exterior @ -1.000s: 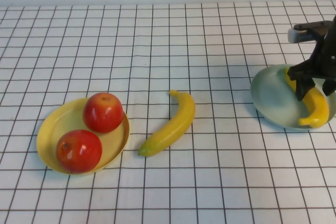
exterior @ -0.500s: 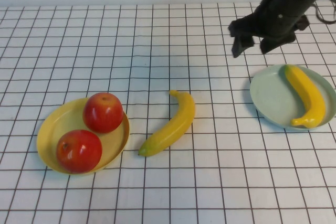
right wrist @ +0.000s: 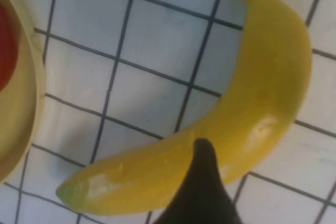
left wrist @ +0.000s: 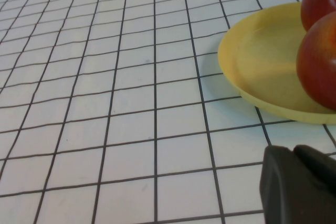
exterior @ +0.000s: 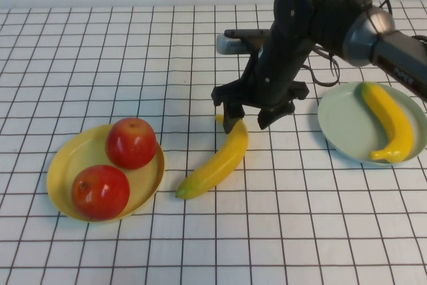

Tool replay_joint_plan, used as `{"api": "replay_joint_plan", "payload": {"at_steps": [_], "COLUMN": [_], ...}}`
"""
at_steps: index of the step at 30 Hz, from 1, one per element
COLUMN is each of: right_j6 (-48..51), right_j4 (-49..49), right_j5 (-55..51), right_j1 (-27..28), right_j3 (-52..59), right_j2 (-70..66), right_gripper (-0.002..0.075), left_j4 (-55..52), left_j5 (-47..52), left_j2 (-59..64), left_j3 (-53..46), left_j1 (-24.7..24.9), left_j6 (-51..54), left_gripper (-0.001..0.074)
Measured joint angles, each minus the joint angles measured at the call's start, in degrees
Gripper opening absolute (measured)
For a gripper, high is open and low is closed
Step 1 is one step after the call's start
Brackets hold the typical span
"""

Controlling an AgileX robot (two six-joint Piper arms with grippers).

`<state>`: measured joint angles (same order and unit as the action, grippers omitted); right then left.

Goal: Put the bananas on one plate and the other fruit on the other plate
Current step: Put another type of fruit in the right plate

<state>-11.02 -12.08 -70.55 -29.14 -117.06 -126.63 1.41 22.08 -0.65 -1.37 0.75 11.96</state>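
I should keep lowering my right gripper, as its open fingers are across the loose banana's far half [exterior: 236, 139], until they reach down both its sides [exterior: 247, 143], and then close it.
One banana [exterior: 217, 161] lies on the table between the plates; it fills the right wrist view [right wrist: 252, 129]. My right gripper [exterior: 250, 120] is open just above its far end, one finger on each side; one finger [right wrist: 202, 182] shows over the banana. The second banana [exterior: 390, 121] lies on the pale blue-green plate [exterior: 343, 125] at the right. Two red apples [exterior: 131, 143] [exterior: 100, 191] sit on the yellow plate [exterior: 67, 165] at the left. My left gripper [left wrist: 296, 187] is shut and empty, low beside the yellow plate [left wrist: 262, 61], out of the high view.
White table with a black grid. The right arm [exterior: 313, 18] and its cables reach in from the back right, above the table behind the blue-green plate. The yellow plate's rim [right wrist: 16, 103] shows beside the banana in the right wrist view.
My right gripper has left the banana on the blue-green plate, lifted, and swung left to hover over the far end of the banana on the table.
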Motion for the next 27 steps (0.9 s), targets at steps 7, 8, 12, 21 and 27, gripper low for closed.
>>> {"api": "replay_joint_plan", "payload": {"at_steps": [7,8,12,21,27], "right_j6": [-1.47,-1.75,-2.84,-4.92,-3.65], "right_j4": [-0.10,-0.10,0.01,0.32,2.35], "right_j5": [1.92,2.03,2.51,3.20,0.41], "right_j1": [-1.49,-1.49,-1.49,-1.49,-1.04], "right_j3": [-0.37,-0.37,-0.37,-1.11,-8.72], "right_j2": [-2.35,-2.90,-5.04,-6.79,-6.86], "right_gripper": [0.0494,0.0494,0.0494,0.0417,0.0328], "left_j4": [0.00,0.00,0.00,0.00,0.00], "left_j5": [0.00,0.00,0.00,0.00,0.00], "left_j2": [0.00,0.00,0.00,0.00,0.00], "left_j3": [0.00,0.00,0.00,0.00,0.00], "left_j1": [0.00,0.00,0.00,0.00,0.00], "left_j6": [0.00,0.00,0.00,0.00,0.00], "left_gripper": [-0.0003,-0.0003,-0.0003,-0.0003,-0.0003]}}
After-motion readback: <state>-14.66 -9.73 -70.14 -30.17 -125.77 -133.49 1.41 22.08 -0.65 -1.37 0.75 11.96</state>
